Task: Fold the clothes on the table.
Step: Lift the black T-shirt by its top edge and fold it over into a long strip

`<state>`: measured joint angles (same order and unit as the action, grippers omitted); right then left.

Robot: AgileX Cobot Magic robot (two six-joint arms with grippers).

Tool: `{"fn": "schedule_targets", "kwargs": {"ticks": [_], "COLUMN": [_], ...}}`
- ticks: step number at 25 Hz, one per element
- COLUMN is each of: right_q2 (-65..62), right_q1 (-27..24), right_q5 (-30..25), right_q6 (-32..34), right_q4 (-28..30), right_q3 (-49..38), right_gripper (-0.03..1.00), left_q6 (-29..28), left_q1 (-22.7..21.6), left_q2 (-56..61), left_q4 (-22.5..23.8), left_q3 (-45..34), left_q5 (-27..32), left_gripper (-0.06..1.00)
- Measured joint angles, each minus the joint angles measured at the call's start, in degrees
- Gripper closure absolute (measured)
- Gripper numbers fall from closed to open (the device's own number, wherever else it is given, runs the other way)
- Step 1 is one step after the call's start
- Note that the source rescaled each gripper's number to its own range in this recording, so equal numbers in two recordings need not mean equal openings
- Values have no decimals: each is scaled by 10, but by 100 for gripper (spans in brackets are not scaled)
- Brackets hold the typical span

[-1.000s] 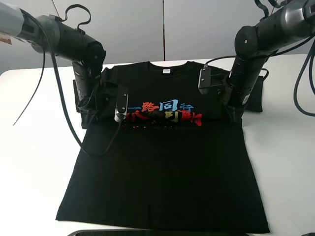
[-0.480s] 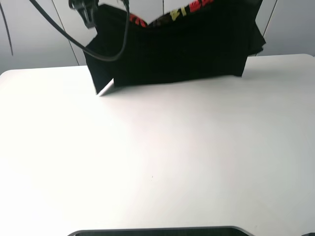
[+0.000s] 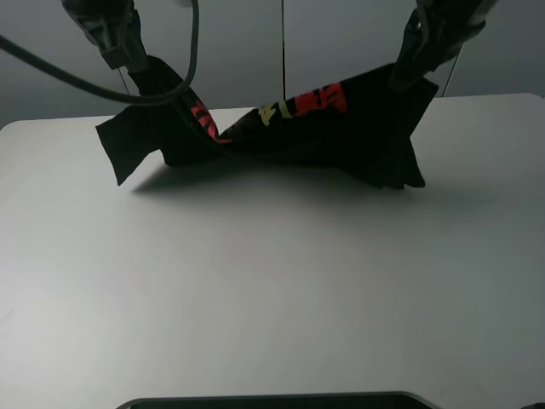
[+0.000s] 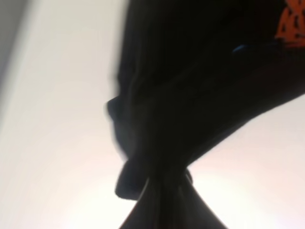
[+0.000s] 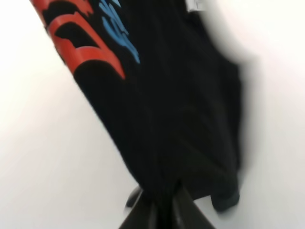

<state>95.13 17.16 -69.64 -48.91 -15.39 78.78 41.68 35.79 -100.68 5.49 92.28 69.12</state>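
Observation:
My grippers are holding the black T-shirt, and it sags between them close to the table's far edge [image 3: 243,113]. So next I move both grippers back to the nearer tabletop [image 3: 255,209] and put it down there.
The black T-shirt [image 3: 341,136] hangs between both grippers over the far part of the white table [image 3: 272,290], sagging in the middle, with its red and yellow print showing. Its lower folds touch the table. My left gripper [image 3: 136,61] is shut on the shirt's left end; in the left wrist view the cloth [image 4: 190,95] bunches into the gripper [image 4: 164,183]. My right gripper [image 3: 407,72] is shut on the right end; the right wrist view shows the shirt [image 5: 181,119] with red and blue print and the white label running into the gripper [image 5: 164,198].
Grey wall panels [image 3: 255,43] stand behind the table. A black cable [image 3: 85,85] loops from the left arm above the shirt. A dark edge [image 3: 272,400] shows at the bottom of the high view.
The shirt lay flat a second ago, was lifted high off the table, and now hangs lower and wider between the two grippers, its lower folds on the far table.

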Motion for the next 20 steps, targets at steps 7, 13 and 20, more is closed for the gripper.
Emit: {"fn": "schedule_targets", "kwargs": {"ticks": [7,13,20], "right_q2": [-9,-32,-15], "right_q1": [0,0,0], "right_q5": [-6,63,330], "right_q6": [-22,-34,-51], "right_q4": [-50,-59,-47], "right_q3": [-219,-243,-243], "right_gripper": [96,96,96], "left_q6": [-5,-9,-10], "left_q1": [27,29,29], "left_q2": [43,53,50], "left_q4": [-18,30,114], "left_q3": [-258,-325,-320], "left_q5": [4,4,-176], "left_gripper": [94,94,94]}}
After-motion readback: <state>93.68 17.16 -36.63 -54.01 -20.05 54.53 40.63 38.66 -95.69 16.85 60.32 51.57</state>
